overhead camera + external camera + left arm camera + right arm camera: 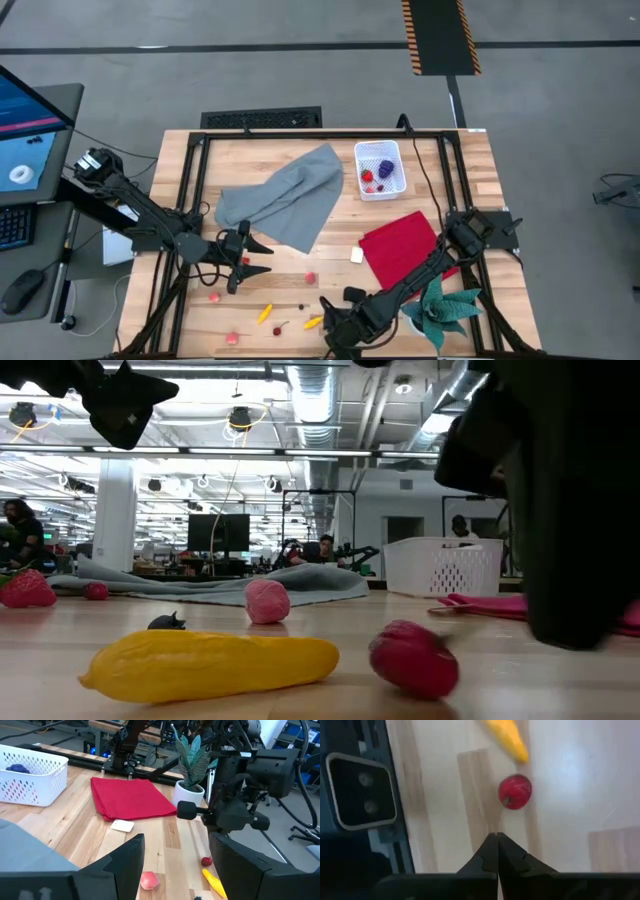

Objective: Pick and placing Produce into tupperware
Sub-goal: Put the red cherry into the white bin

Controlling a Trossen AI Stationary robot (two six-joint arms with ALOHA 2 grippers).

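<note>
Next, my right gripper opens its fingers because they are shut short of the cherry (413, 660). It should then move closer to the cherry and close them around its stem (506, 801).
The white tupperware (381, 168) stands at the table's far side with a purple grape bunch (386, 167) and red berries in it. Loose produce lies near the near edge: a pink berry (310, 277), yellow pieces (265, 313) (314, 322), a red berry (515, 791) and a cherry (280, 327). My left gripper (245, 262) hovers open above the table left of the pink berry (149, 880). My right gripper (497, 840) is shut, low by the near edge, a short way from the cherry and touching nothing.
A grey cloth (285, 195) lies crumpled at the table's middle and a red cloth (400, 245) to its right, with a small white cube (356, 256) beside it. A potted toy plant (440, 308) stands at the near right. A black camera block (360, 790) sits close to my right gripper.
</note>
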